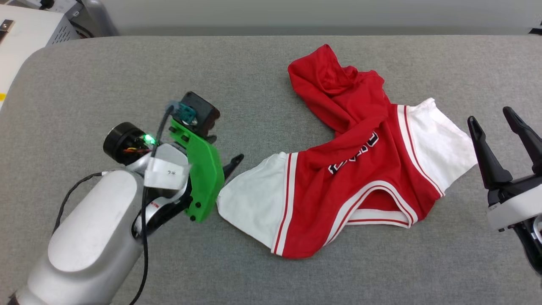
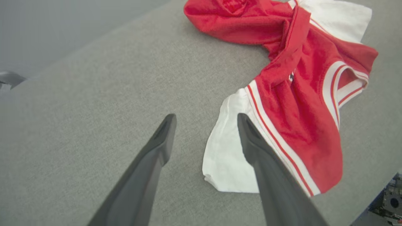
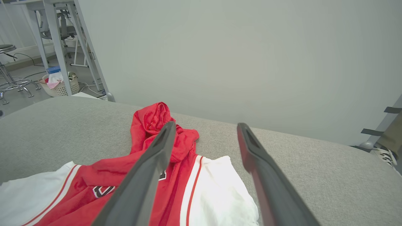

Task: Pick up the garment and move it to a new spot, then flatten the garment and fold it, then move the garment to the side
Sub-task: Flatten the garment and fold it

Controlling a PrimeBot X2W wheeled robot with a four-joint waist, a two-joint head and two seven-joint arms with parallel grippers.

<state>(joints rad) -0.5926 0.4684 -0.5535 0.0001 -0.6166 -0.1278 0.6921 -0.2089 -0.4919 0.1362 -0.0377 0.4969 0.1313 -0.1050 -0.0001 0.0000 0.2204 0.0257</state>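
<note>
A loose fold [image 1: 346, 146] hides part of the dark lettering. I expect the red garment's bunched body [image 1: 350, 86] to spread open when I lift both white sleeves.
The red garment [image 1: 351, 169] lies crumpled on the grey table, its white sleeves spread to the left and right, its collar toward me and its body twisted away to the far side. Dark lettering shows on the chest. My left gripper [image 2: 205, 121] is open just left of the left white sleeve [image 2: 226, 157], one finger over the sleeve's edge and the other over bare table. In the head view one of its fingertips [image 1: 237, 160] shows beside that sleeve. My right gripper [image 1: 491, 116] stands open to the right of the right sleeve [image 3: 216, 194], holding nothing.
The grey padded table [image 1: 127, 76] has free room left and in front of the garment. A pale wall stands behind its far edge. A white box [image 1: 25, 38] sits off the far left corner. A laundry basket [image 3: 59, 84] and a stool [image 3: 9, 69] stand on the floor beyond.
</note>
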